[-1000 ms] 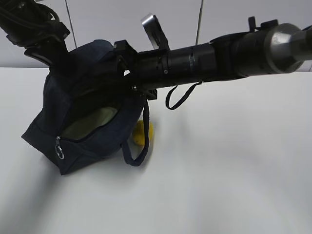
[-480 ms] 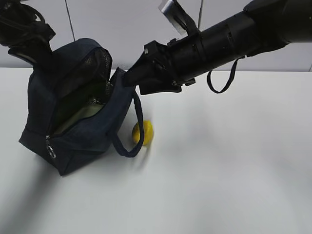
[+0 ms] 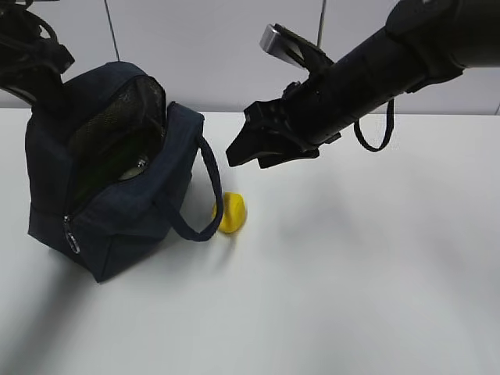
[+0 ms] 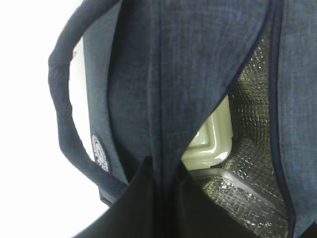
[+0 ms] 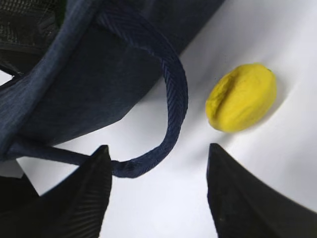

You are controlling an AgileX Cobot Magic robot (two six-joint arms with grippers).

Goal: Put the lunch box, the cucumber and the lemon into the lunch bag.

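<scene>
The robot's right gripper keeps going toward the lemon [image 5: 241, 97], which lies clear of the bag's loop handle [image 5: 178, 94], until its open fingers are on either side of the lemon, and then closes.
The navy lunch bag [image 3: 117, 211] stands open on the left of the white table. My left gripper [image 4: 163, 168] is shut on the bag's top flap and holds it up. The sage-green lunch box [image 4: 210, 141] lies inside the foil-lined bag. The lemon [image 3: 231, 212] lies on the table beside the bag's loop handle [image 3: 205, 187]; the right wrist view shows it too [image 5: 241, 97]. My right gripper [image 3: 238, 152] is open and empty, hovering above the lemon just right of the bag. The cucumber is hidden.
A grey panelled wall [image 3: 219, 47] runs behind the table. The table [image 3: 351, 297] stretches white to the right and front of the bag. The bag's zipper pull [image 3: 71, 242] hangs at its front left corner.
My right gripper has pulled out of the bag's opening and moved right and slightly down. The bag has swung upright and left, and more of the lemon now shows.
</scene>
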